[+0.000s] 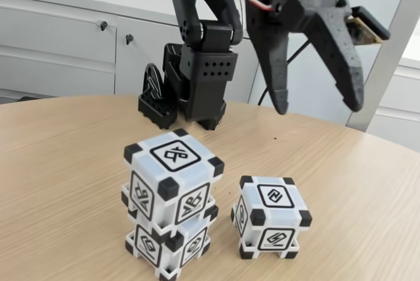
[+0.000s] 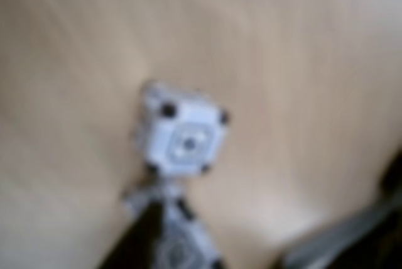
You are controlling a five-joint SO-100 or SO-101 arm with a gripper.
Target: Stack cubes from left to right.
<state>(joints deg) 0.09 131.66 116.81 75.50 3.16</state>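
Note:
The skewed upper cube (image 1: 173, 177) is level on top of the lower cube, so the stack (image 1: 169, 210) should keep standing when I set the third cube down on it.
In the fixed view, two white cubes with black corners stand stacked at the front left: the upper cube (image 1: 172, 177) sits slightly skewed on the lower cube (image 1: 165, 244). A single cube (image 1: 270, 216) rests on the table just to their right, a small gap apart. My gripper (image 1: 318, 105) hangs open high above the table, behind and to the right of the single cube, holding nothing. The blurred wrist view looks down on one cube (image 2: 185, 137) at its centre and another cube (image 2: 179, 247) at the bottom edge, partly behind a dark finger (image 2: 135, 244).
The round wooden table (image 1: 65, 150) spreads out to the left and right of the cubes. The arm's black base (image 1: 197, 84) stands at the table's back edge behind the stack. White cabinets (image 1: 65, 44) line the wall beyond.

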